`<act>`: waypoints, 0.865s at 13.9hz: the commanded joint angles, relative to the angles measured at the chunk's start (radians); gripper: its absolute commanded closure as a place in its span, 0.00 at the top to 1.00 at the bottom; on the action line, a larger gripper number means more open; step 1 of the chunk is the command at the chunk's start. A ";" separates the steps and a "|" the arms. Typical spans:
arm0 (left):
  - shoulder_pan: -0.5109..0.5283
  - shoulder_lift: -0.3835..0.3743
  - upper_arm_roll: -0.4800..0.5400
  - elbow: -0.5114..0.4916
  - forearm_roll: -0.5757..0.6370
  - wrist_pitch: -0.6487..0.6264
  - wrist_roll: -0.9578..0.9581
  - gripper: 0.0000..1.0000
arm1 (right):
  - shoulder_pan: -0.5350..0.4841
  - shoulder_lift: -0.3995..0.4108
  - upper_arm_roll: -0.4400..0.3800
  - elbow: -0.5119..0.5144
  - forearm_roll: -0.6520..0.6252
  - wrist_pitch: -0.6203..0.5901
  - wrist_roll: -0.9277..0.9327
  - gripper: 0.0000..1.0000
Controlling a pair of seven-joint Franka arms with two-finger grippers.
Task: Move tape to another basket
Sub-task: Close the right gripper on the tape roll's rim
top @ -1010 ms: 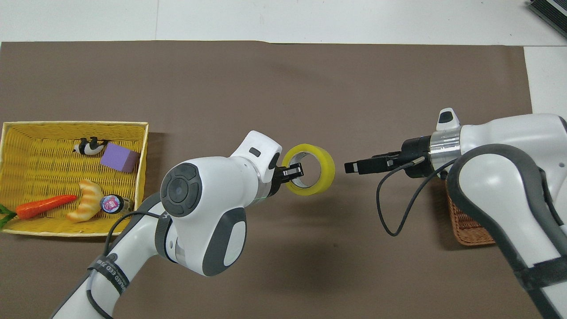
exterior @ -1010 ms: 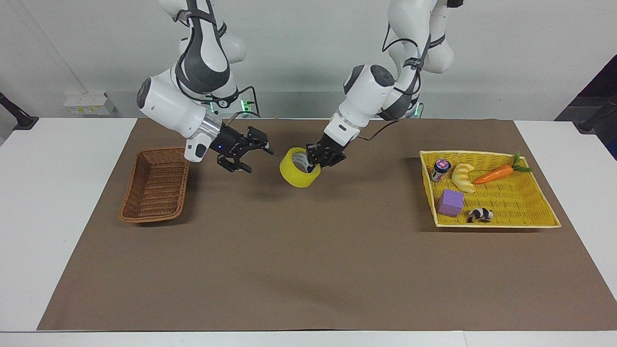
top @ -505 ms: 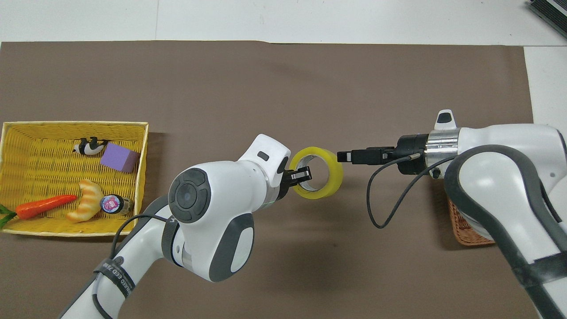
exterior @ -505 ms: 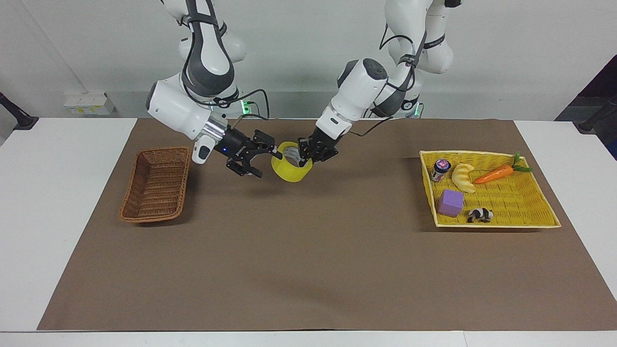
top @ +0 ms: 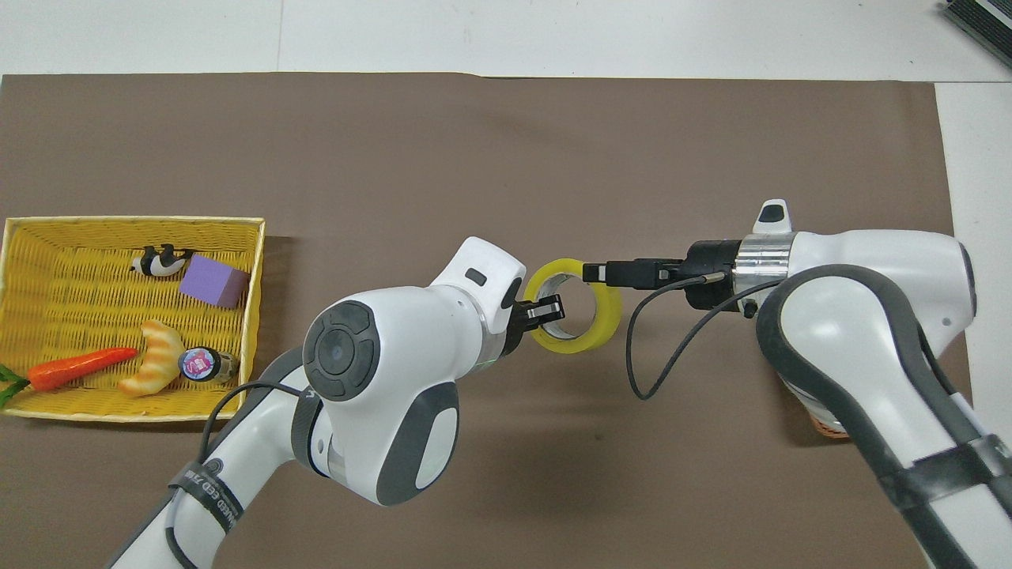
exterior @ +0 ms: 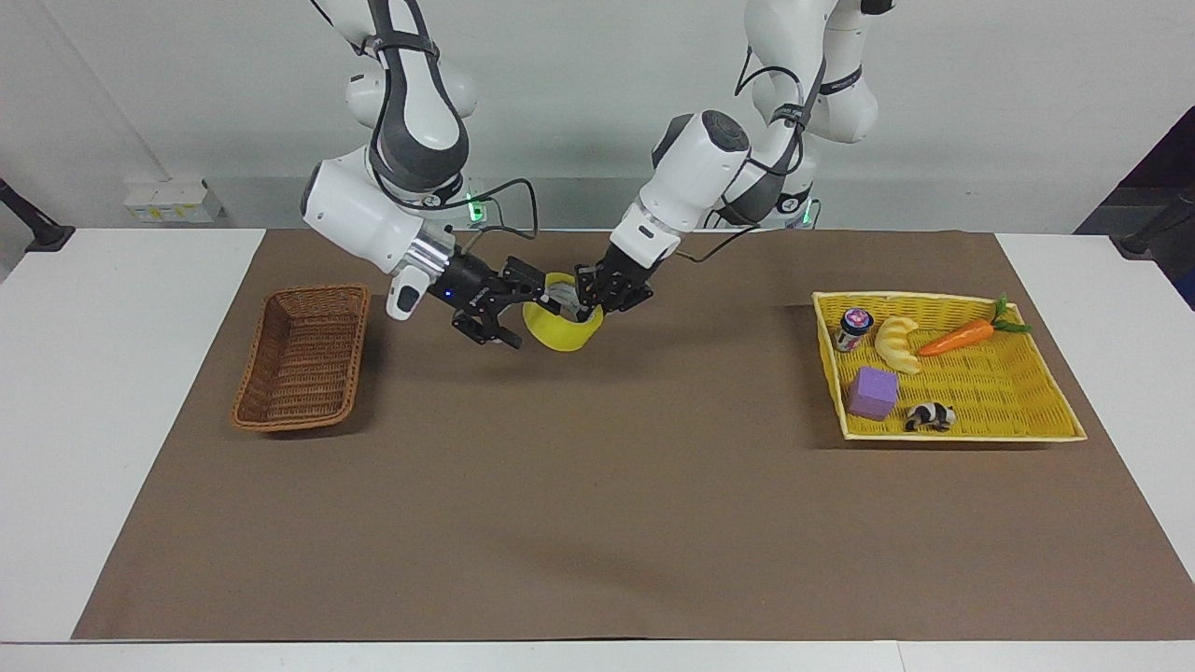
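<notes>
The brown wicker basket (exterior: 300, 360) is past my right gripper, so next my left gripper opens and moves away once my right gripper closes on the tape's rim (top: 609, 308).
The yellow tape (exterior: 558, 336) hangs in the air over the mat's middle, nearer the right arm's end. My left gripper (exterior: 597, 297) is shut on its wall, one finger inside the pale core; the overhead view shows this grip (top: 545, 308) on the ring (top: 610, 320). My right gripper (exterior: 516, 315) is open, its fingers straddling the tape's rim on the side away from the left gripper; whether they touch it I cannot tell. It also shows in the overhead view (top: 598, 271). The brown wicker basket (exterior: 301, 359) stands empty at the right arm's end, mostly hidden under the right arm in the overhead view (top: 826, 427).
A flat yellow tray basket (exterior: 934, 437) at the left arm's end holds a croissant toy (exterior: 898, 342), a carrot (exterior: 957, 338), a purple block (exterior: 873, 392), a small jar (exterior: 853, 328) and a black-and-white toy (exterior: 930, 416). A brown mat (exterior: 597, 523) covers the table.
My left gripper carried the tape toward the right arm's end. My right gripper moved away from the wicker basket to the tape, and its open fingers now flank the rim.
</notes>
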 commanded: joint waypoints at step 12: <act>0.001 0.025 0.019 0.073 -0.005 0.008 -0.024 1.00 | 0.040 0.002 0.001 0.009 0.008 0.015 0.068 0.00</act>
